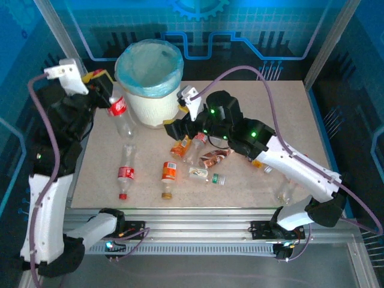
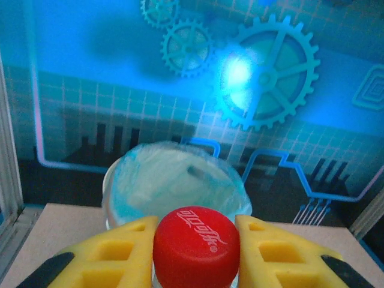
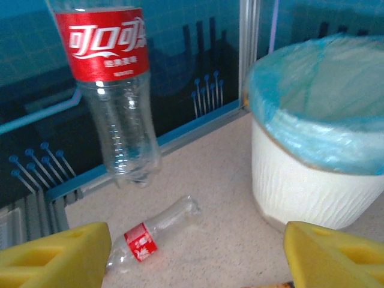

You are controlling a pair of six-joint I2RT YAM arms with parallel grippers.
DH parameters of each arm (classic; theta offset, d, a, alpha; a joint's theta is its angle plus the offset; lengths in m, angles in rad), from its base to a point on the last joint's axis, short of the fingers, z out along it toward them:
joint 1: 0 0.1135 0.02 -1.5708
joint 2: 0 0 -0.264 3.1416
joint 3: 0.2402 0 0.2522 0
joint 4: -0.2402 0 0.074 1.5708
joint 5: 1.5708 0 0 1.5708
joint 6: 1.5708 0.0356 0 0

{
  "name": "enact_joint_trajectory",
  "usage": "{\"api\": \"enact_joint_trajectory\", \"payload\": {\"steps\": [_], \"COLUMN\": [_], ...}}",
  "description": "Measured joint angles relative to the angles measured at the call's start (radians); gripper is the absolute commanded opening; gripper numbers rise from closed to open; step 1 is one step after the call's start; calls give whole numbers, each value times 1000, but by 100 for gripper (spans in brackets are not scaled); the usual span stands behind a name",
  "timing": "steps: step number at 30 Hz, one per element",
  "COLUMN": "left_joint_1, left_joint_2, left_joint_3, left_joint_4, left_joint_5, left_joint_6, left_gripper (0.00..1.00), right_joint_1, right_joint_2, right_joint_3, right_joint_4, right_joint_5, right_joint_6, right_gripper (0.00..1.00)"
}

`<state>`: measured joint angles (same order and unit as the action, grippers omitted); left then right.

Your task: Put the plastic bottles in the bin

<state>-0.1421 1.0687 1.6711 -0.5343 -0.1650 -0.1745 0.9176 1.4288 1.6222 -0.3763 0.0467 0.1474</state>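
Observation:
My left gripper has the bottle hanging straight down (image 1: 123, 120) from its red cap. It should keep lifting it over the bin's rim and let go above the bin's opening (image 1: 149, 67).
My left gripper (image 1: 108, 93) is shut on the red cap (image 2: 195, 246) of a clear, red-labelled plastic bottle (image 1: 122, 117). That bottle hangs upright in the air just left of the bin (image 1: 149, 81), a white bucket with a light-blue liner. In the left wrist view the bin (image 2: 174, 180) lies straight ahead beyond the cap. My right gripper (image 1: 173, 131) is open and high over the table beside the bin, with nothing between its yellow fingers (image 3: 54, 252). Ahead of it are the hanging bottle (image 3: 117, 102), a lying red-labelled bottle (image 3: 150, 237) and the bin (image 3: 318, 180).
Several bottles lie on the table: a red-labelled one (image 1: 125, 171), an orange-labelled one (image 1: 168, 174), another orange one (image 1: 180, 147) under the right gripper, a crushed one (image 1: 215, 157), a green-capped one (image 1: 207, 176) and a clear one (image 1: 285, 192) near the right arm.

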Motion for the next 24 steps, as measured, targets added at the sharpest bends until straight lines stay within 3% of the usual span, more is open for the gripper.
{"api": "enact_joint_trajectory", "payload": {"steps": [9,24], "left_joint_1": [0,0], "left_joint_2": [293,690], "left_joint_3": [197,534], "left_joint_4": [179,348], "left_joint_5": [-30,-90], "left_joint_6": [12,121], "left_gripper": [0,0], "right_joint_1": [-73,-97], "right_joint_2": [38,181], "right_joint_3": [101,160], "right_joint_4": [12,-14], "right_joint_5": [16,16], "right_joint_6": [6,43], "right_gripper": [77,76]}}
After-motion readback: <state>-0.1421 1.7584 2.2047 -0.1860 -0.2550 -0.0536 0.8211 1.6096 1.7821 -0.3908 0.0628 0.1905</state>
